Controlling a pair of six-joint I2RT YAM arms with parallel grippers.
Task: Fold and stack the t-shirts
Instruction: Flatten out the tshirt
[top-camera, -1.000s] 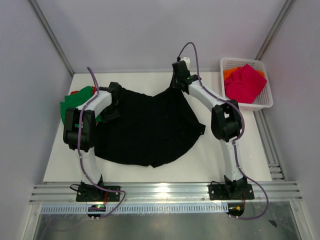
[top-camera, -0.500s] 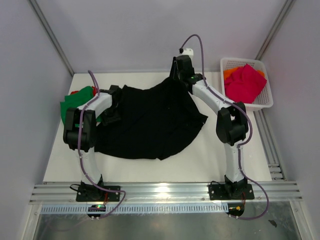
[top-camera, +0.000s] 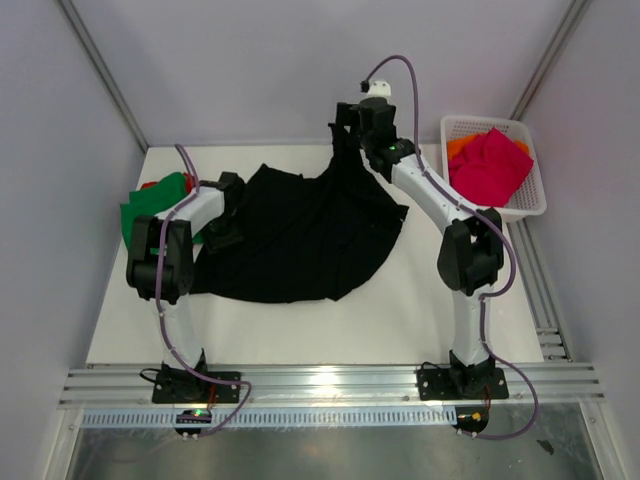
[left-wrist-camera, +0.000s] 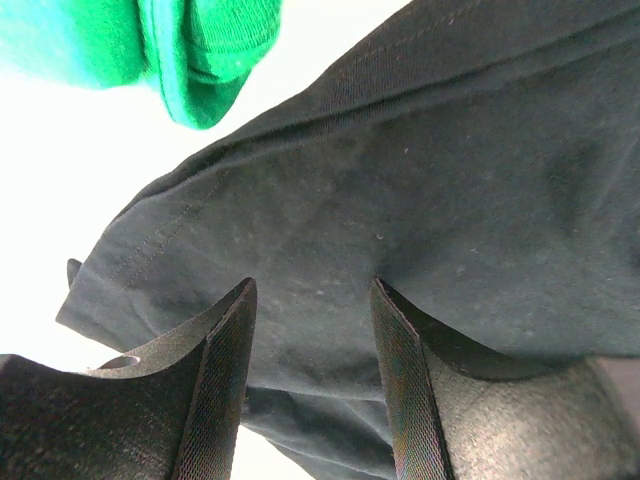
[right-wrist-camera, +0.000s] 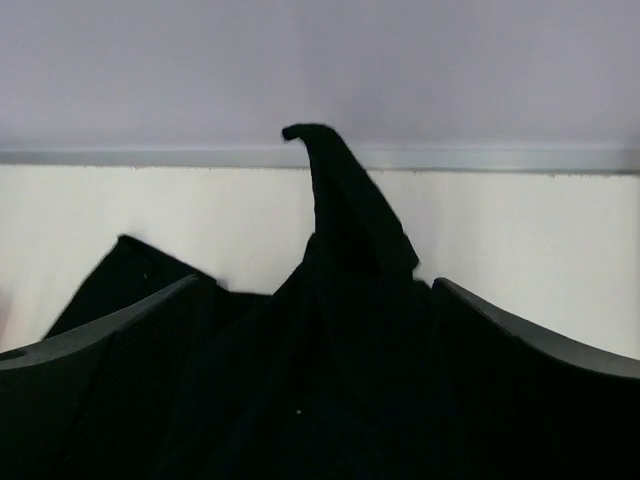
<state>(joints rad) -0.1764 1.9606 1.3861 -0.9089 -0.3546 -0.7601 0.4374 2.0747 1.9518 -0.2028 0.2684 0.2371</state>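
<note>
The black t-shirt's back peak (right-wrist-camera: 347, 205) is loose in the right gripper's open fingers, so the right gripper should go on to the t-shirt's free near corner (top-camera: 339, 292) and close there.
A large black t-shirt (top-camera: 300, 240) lies spread over the middle of the table, drawn up to a peak at the back. My right gripper (top-camera: 344, 132) is at that peak by the back wall. In the right wrist view its jaws (right-wrist-camera: 315, 285) stand wide apart, open, with the black cloth (right-wrist-camera: 350, 230) rising loosely between them. My left gripper (top-camera: 228, 215) rests on the shirt's left edge. Its fingers (left-wrist-camera: 225, 380) are apart, open, over the black cloth (left-wrist-camera: 450, 180). A green t-shirt (top-camera: 145, 210) (left-wrist-camera: 190, 50) lies at the table's left, with a bit of red (top-camera: 148, 185) behind it.
A white lattice basket (top-camera: 480, 119) stands at the back right, holding a magenta-pink shirt (top-camera: 490, 165) over an orange one (top-camera: 460, 147). Grey walls close in the table at the back and sides. An aluminium rail runs along the near edge.
My right arm has reached further back and up, pulling the black shirt's back edge toward the wall. The front hem has slid away from the near edge. The left arm has stayed put.
</note>
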